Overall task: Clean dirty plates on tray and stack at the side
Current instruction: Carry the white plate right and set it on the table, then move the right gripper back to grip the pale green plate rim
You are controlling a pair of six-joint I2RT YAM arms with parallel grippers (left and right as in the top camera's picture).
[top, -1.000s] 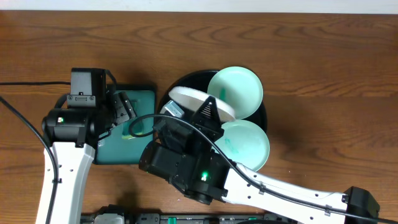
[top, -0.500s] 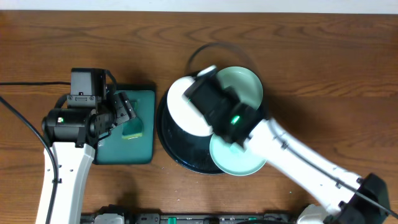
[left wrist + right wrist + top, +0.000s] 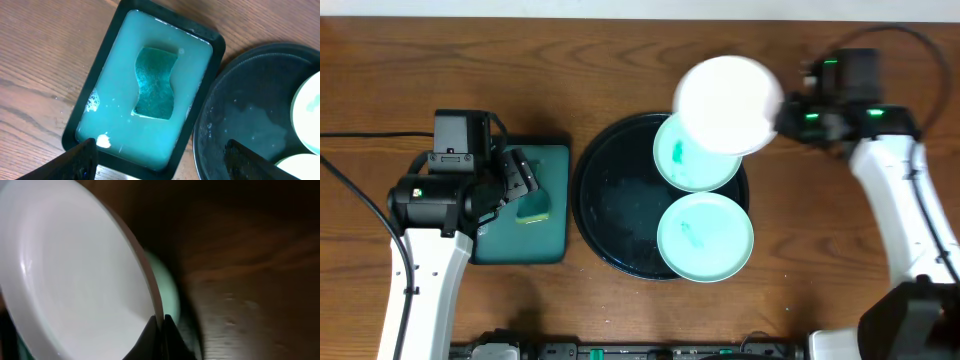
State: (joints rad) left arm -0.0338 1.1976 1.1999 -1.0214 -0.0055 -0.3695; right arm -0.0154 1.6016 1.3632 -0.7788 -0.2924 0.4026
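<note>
The white plate has a clean side showing, so the robot's right gripper should go on carrying the plate to the open wood past the round tray until the plate lies flat.
The white plate hangs tilted above the back right rim of the round black tray. My right gripper is shut on its right edge; in the right wrist view the rim of the white plate sits pinched in the right gripper. Two mint-green plates with teal smears lie in the tray, one at the back, partly under the white plate, and one at the front. My left gripper stands open and holds nothing, above the sponge.
A rectangular black tray of teal liquid holds the green sponge, just left of the round tray. Bare wooden table lies right of the round tray, under and beside my right arm.
My right arm has swung from the tray's front left to the back right, carrying the white plate up and off the tray. The left arm has not moved.
</note>
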